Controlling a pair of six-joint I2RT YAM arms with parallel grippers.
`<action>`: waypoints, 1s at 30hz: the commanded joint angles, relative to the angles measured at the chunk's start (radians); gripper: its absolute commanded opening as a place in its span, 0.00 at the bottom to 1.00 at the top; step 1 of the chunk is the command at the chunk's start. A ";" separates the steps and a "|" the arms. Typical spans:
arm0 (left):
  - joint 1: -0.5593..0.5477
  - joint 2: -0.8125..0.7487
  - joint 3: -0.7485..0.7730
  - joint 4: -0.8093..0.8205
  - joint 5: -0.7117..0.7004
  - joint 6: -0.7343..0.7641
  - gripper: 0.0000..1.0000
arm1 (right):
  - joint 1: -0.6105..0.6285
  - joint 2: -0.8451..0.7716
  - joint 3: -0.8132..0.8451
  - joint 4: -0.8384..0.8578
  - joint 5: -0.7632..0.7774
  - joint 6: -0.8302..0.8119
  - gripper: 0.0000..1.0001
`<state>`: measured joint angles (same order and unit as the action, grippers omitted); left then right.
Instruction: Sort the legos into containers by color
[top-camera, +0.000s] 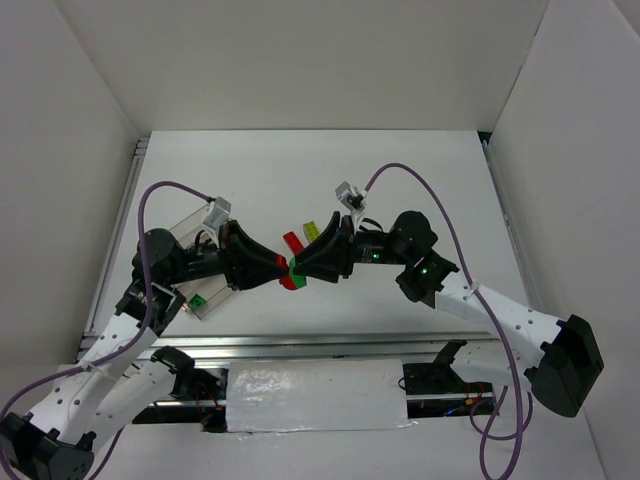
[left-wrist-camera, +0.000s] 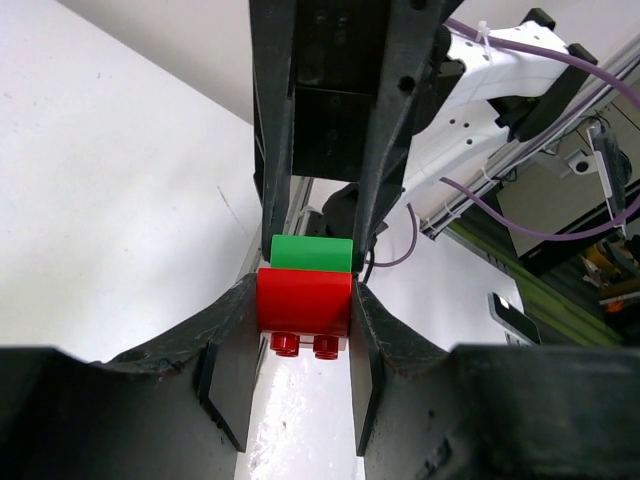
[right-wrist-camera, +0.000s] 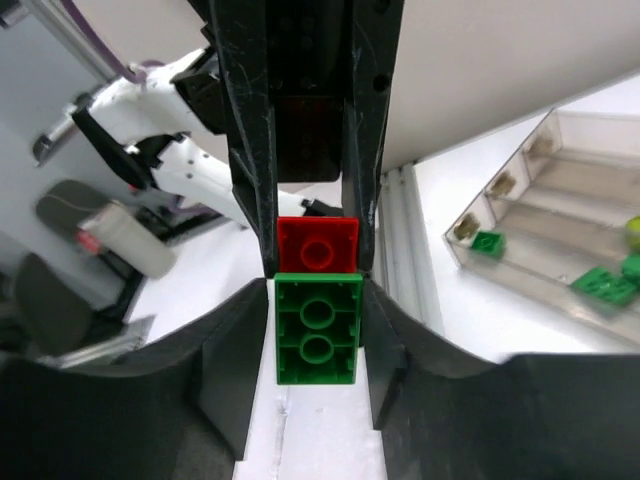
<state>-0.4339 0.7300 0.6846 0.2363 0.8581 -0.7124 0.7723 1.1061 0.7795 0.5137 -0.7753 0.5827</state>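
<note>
My right gripper will add the green lego to the tray's green legos (right-wrist-camera: 602, 286), but the red lego sticks to it (right-wrist-camera: 318, 268), so I should first pull them apart.
My two grippers meet tip to tip above the table centre. My left gripper (top-camera: 283, 270) is shut on a red lego (left-wrist-camera: 303, 300), whose studs point down in its camera's view. My right gripper (top-camera: 298, 268) is shut on a bright green lego (right-wrist-camera: 318, 329), seen from its hollow underside. The red lego (right-wrist-camera: 318, 245) and the green lego (left-wrist-camera: 312, 252) press against each other, joined or touching. A red lego (top-camera: 294, 242) and a yellow-green lego (top-camera: 310, 230) lie on the table behind the grippers. The clear tray (top-camera: 192, 262) sits under my left arm, holding green legos (right-wrist-camera: 602, 283).
The table's aluminium front rail (top-camera: 320, 345) runs just below the grippers. White walls enclose the table on the left, back and right. A foil-wrapped pad (top-camera: 315, 398) lies between the arm bases.
</note>
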 joint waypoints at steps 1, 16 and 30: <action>-0.005 0.000 0.033 0.050 -0.001 0.008 0.00 | -0.005 -0.026 0.007 0.025 -0.022 -0.012 0.41; -0.003 0.006 0.069 0.001 -0.028 0.036 0.00 | -0.005 0.035 0.003 0.036 -0.041 0.002 0.65; 0.040 0.078 0.355 -0.704 -1.009 0.139 0.00 | -0.191 0.058 -0.001 -0.259 0.339 -0.145 0.00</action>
<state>-0.4129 0.7727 0.9577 -0.2546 0.2451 -0.6014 0.5613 1.1149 0.6983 0.3935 -0.5777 0.5098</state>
